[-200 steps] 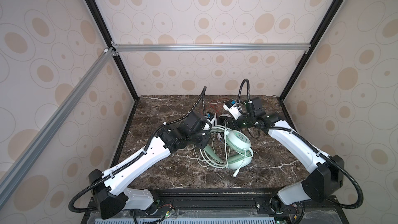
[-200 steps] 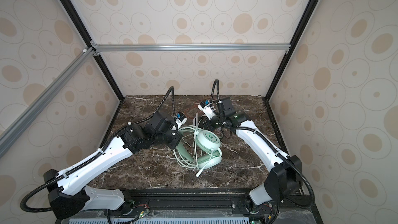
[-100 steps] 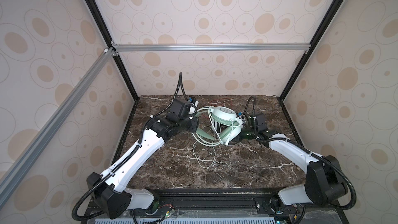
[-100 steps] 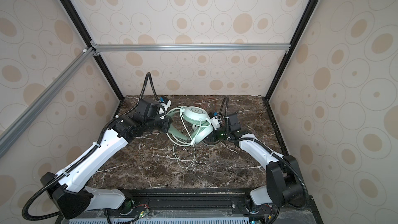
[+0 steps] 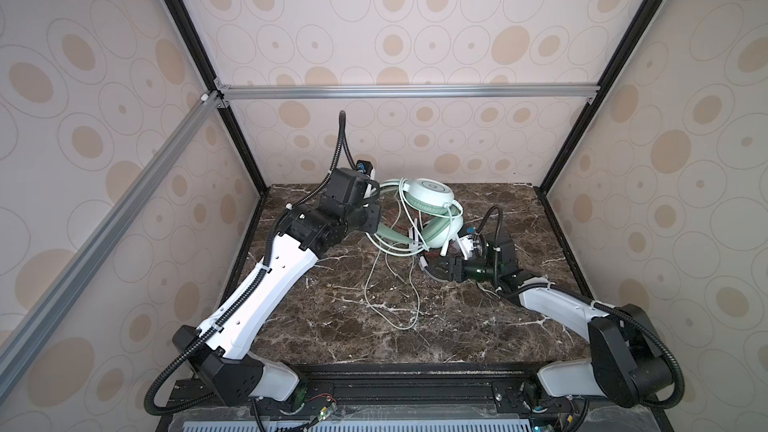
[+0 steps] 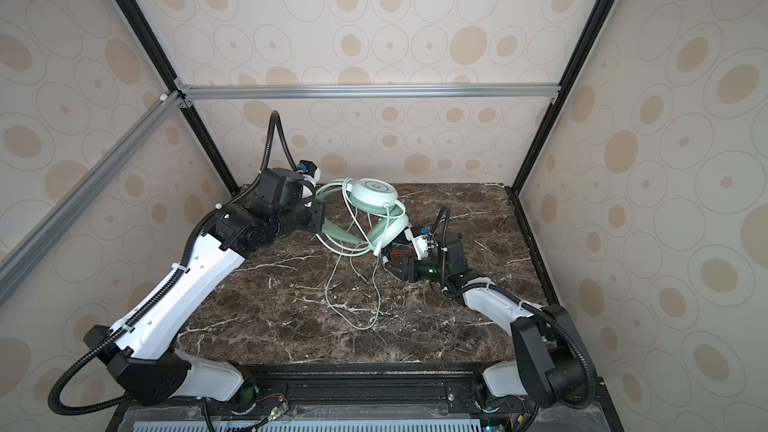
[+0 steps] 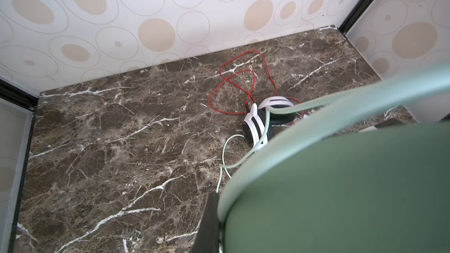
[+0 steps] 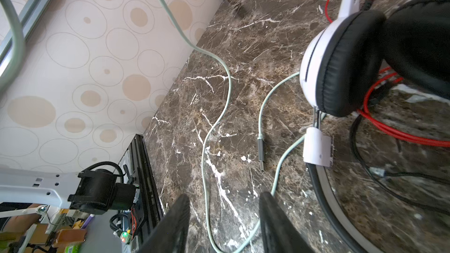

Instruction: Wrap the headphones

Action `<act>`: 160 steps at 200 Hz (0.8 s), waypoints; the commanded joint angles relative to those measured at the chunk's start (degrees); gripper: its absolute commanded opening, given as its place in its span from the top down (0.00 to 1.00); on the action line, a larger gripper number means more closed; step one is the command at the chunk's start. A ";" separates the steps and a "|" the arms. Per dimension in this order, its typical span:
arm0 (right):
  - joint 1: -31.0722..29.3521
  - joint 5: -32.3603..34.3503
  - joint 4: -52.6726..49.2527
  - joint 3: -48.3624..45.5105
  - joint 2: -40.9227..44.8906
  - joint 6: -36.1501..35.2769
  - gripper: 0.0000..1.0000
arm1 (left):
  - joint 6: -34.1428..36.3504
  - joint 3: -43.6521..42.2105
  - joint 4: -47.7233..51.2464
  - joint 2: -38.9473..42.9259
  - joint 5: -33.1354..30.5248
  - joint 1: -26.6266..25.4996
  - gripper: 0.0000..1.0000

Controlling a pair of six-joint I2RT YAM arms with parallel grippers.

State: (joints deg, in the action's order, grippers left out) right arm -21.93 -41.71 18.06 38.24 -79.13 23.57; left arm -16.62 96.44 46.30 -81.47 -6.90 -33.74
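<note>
I can see the pale green cable's hanging strand (image 8: 228, 94) clear of the white-and-black headphones. My right gripper keeps going toward that strand (image 5: 370, 272) and closes around it.
The mint-green headphones (image 5: 430, 195) (image 6: 374, 193) hang above the table at the back middle. My left gripper (image 5: 374, 218) (image 6: 318, 218) (image 7: 219, 227) is shut on their headband (image 7: 341, 191). Their pale green cable (image 5: 390, 301) (image 8: 216, 122) drops in loops onto the marble, with its plug (image 8: 260, 152) lying loose. The white-and-black headphones (image 7: 258, 122) (image 8: 341, 64) lie under the green pair with a red cable (image 7: 233, 79). My right gripper (image 5: 432, 270) (image 6: 388, 268) (image 8: 224, 198) is open low over the table, with a cable loop below its jaws, untouched.
The dark marble table (image 5: 332, 334) is enclosed by patterned walls and black corner posts (image 5: 557, 151). A thin black cord (image 8: 389, 191) lies beside the white-and-black headset. The red cable trails toward the back wall (image 7: 170, 32).
My left gripper has lifted the mint-green headphones up and toward the back. My right gripper has opened, left the headset and dropped low toward the front right.
</note>
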 commanded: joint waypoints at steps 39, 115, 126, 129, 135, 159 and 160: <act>-8.95 3.88 16.38 4.69 -11.68 8.49 0.51 | -0.21 8.21 0.53 0.06 -1.46 0.29 1.00; -16.22 12.37 28.84 13.66 -28.98 19.50 0.53 | 0.93 15.43 3.12 -2.37 -1.10 0.31 1.00; -16.94 11.23 29.46 15.28 -30.91 19.93 0.54 | 1.00 15.44 3.01 -2.34 -0.93 0.26 1.00; -17.15 10.88 29.67 15.74 -31.39 19.93 0.54 | 1.01 15.44 2.96 -2.37 -0.88 0.33 1.00; -17.48 10.54 30.11 16.39 -32.28 20.17 0.55 | 1.09 15.46 2.89 -2.36 -0.88 0.29 1.00; -18.70 10.13 30.36 18.87 -34.90 20.50 0.56 | 1.18 15.70 2.92 -2.39 -0.60 0.26 1.00; -18.78 10.10 30.36 18.97 -35.01 20.53 0.56 | 1.17 15.75 2.96 -2.38 -0.59 0.30 1.00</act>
State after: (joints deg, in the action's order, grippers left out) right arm -39.20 -31.09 44.73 54.41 -112.20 41.89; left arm -15.05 108.49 51.66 -84.38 -8.27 -33.74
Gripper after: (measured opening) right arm 0.448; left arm 0.071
